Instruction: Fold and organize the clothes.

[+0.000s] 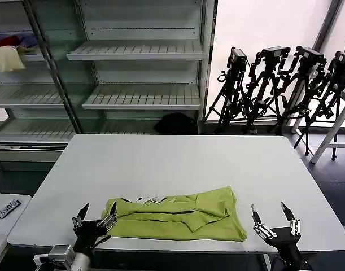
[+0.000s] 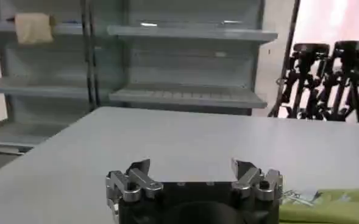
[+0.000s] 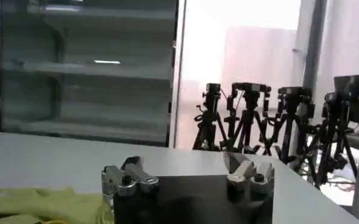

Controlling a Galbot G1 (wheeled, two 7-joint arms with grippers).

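The folded T-shirt (image 1: pixel 180 221) should have a larger printed design hidden underneath, because white print (image 1: pixel 152 200) peeks out at the T-shirt's far edge.
A lime yellow-green T-shirt (image 1: pixel 178 217) lies folded into a long band near the white table's (image 1: pixel 172 161) front edge, with a bit of white print showing at its far left corner. My left gripper (image 1: pixel 96 213) stands open at the shirt's left end, one fingertip just at the cloth edge. Off the shirt's right end, my right gripper (image 1: pixel 271 215) is open with nothing between its fingers. A strip of the shirt (image 2: pixel 331 204) lies beside the open left gripper (image 2: pixel 191 167) in the left wrist view. The shirt (image 3: pixel 45 204) also lies beside the open right gripper (image 3: pixel 182 164) in the right wrist view.
Metal shelving (image 1: pixel 138 96) stands behind the table, with a pale yellow cloth (image 1: pixel 7 58) and red and purple cloths (image 1: pixel 14 40) on its upper left shelf. Black tripods (image 1: pixel 279 84) cluster at the back right. A second white surface (image 1: pixel 5 212) sits at the near left.
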